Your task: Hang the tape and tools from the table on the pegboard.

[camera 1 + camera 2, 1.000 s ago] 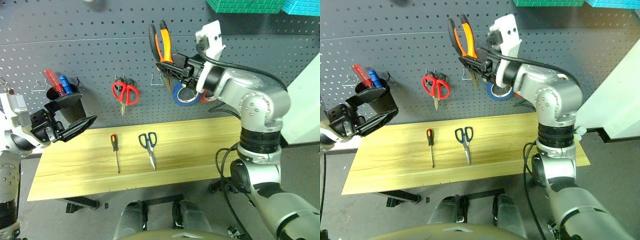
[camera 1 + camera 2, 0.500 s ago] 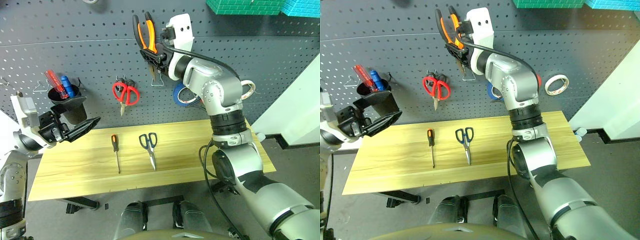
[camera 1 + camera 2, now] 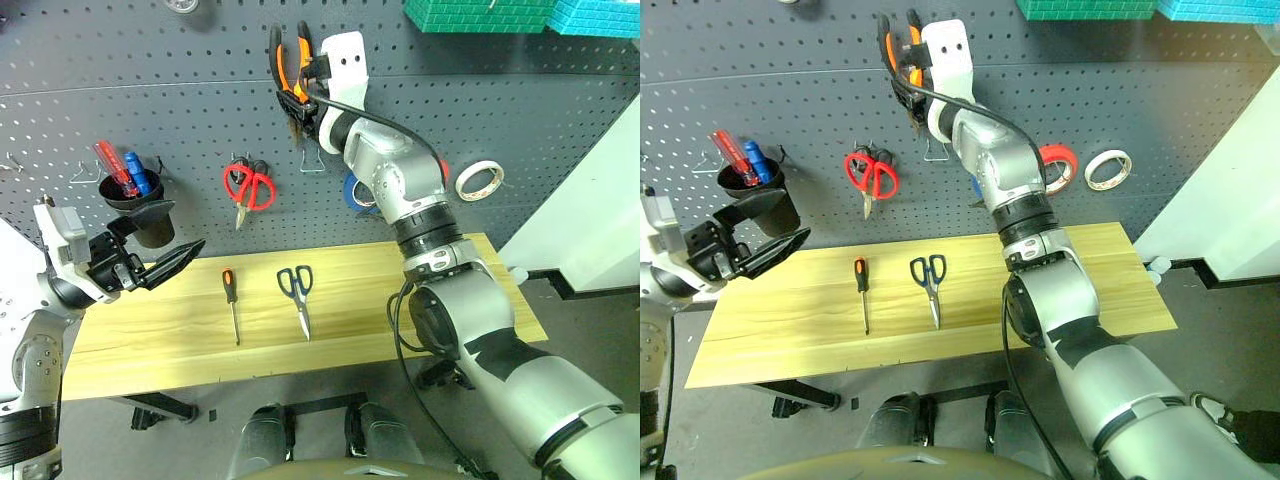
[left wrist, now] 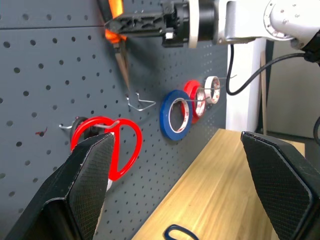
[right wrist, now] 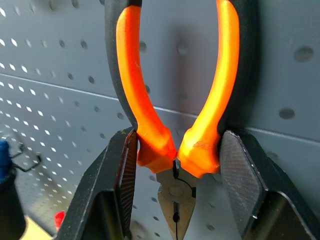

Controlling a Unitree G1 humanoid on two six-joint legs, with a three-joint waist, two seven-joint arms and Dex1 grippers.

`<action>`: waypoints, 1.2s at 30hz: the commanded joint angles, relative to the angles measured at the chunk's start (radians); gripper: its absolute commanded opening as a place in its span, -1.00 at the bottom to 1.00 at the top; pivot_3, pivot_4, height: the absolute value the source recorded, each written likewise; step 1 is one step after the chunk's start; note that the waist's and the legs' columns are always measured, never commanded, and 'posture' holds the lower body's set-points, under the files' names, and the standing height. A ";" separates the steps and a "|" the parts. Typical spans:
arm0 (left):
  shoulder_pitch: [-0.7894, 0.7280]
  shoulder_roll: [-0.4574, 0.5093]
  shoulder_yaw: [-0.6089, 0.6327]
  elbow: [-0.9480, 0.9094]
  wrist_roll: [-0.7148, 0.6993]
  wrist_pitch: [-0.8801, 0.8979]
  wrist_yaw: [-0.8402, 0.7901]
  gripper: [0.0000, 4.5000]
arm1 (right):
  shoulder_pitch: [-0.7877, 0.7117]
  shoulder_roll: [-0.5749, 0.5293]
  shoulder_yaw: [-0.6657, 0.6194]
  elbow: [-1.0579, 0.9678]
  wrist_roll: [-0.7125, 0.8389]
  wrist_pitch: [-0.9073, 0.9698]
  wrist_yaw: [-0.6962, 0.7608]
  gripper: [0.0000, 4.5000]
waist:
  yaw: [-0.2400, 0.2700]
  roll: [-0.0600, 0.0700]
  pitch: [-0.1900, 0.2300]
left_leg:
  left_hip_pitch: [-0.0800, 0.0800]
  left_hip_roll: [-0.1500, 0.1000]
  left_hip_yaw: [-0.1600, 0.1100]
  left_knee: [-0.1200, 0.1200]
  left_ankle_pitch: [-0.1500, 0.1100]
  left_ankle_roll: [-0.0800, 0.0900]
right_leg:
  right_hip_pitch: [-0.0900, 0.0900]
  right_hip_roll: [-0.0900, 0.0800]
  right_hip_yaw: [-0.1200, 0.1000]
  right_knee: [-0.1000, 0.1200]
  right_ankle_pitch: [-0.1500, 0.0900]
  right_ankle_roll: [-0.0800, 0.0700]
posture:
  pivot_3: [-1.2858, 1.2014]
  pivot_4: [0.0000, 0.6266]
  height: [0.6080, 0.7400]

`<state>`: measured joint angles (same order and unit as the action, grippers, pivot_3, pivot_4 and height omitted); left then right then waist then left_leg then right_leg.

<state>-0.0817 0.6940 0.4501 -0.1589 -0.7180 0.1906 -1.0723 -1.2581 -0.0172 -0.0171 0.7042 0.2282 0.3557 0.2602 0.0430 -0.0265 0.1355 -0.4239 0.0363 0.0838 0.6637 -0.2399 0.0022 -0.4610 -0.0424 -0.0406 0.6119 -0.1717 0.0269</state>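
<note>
I should keep lowering my right gripper until the pliers' handles rest on the empty wire hook, then let go, as the pliers' pointed end (image 3: 296, 131) faces down above it.
My right gripper (image 5: 177, 146) is shut on the orange-and-black pliers (image 3: 289, 62). It holds them handles up against the dark grey pegboard (image 3: 150, 80), just above a wire hook (image 3: 315, 160). The small screwdriver (image 3: 231, 300) and the dark-handled scissors (image 3: 297, 295) lie side by side on the wooden table (image 3: 420, 300). The whitish tape (image 3: 479, 180) hangs on the pegboard at the right. My left gripper (image 3: 160, 250) hovers open and empty over the table's left end.
Red-handled scissors (image 3: 248, 187), a blue roll (image 3: 355, 192) and a red roll (image 3: 1058, 165) hang on the pegboard. A black cup (image 3: 140, 210) with red- and blue-handled tools is mounted at its left. Green and teal bins (image 3: 480, 12) sit above.
My right arm carried the pliers left and closer to the pegboard, uncovering the whitish tape. My left gripper sank slightly and stayed open.
</note>
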 commanded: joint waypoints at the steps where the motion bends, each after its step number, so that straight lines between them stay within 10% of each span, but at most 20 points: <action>1: 0.011 0.001 0.018 -0.023 0.003 -0.023 0.001 0.89 | -0.027 -0.011 -0.021 0.011 -0.025 -0.022 -0.036 -0.08 | 0.001 0.001 0.000 | 0.000 0.003 0.002 0.000 0.000 0.000 | 0.000 0.000 -0.001 -0.001 0.002 -0.002 | 0.26 -0.82 1.00; 5: 0.023 0.003 0.019 -0.020 0.006 -0.031 -0.002 0.89 | -0.002 -0.008 -0.013 -0.009 -0.037 -0.010 -0.034 -0.08 | 0.027 -0.005 -0.004 | -0.008 0.033 0.028 -0.019 0.003 -0.005 | 0.001 0.003 -0.014 0.009 0.006 -0.014 | 0.26 -0.81 1.00; 8: 0.015 0.003 0.012 -0.014 0.012 -0.035 0.000 0.89 | 0.020 -0.003 -0.008 0.000 -0.054 -0.025 -0.047 -0.08 | 0.054 -0.007 -0.005 | 0.006 0.026 0.042 -0.018 0.006 -0.007 | 0.000 -0.004 -0.012 0.062 -0.070 -0.022 | 0.25 -0.80 1.00; 29: -0.052 0.016 -0.010 0.067 0.040 -0.036 -0.019 0.89 | 0.139 0.029 0.037 -0.009 -0.142 -0.034 -0.107 -0.08 | 0.021 -0.004 -0.004 | -0.001 0.035 0.003 -0.019 0.021 -0.026 | 0.015 0.015 -0.027 0.034 -0.056 -0.029 | 0.21 -0.80 1.00; 36: -0.053 0.011 -0.014 0.078 0.043 -0.036 -0.019 0.89 | 0.140 0.009 0.014 -0.158 -0.101 0.057 -0.076 0.99 | 0.020 -0.004 -0.004 | -0.002 0.034 0.004 -0.018 0.022 -0.024 | 0.013 0.015 -0.026 0.034 -0.055 -0.027 | 0.21 -0.81 1.00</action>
<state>-0.1248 0.6963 0.4239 -0.0747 -0.6743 0.1683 -1.0891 -1.0876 0.0177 0.0280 0.6492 0.1126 0.4044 0.1825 0.0631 -0.0309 0.1315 -0.4261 0.0706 0.0880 0.6453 -0.2183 -0.0224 -0.4480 -0.0273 -0.0665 0.6457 -0.2270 -0.0006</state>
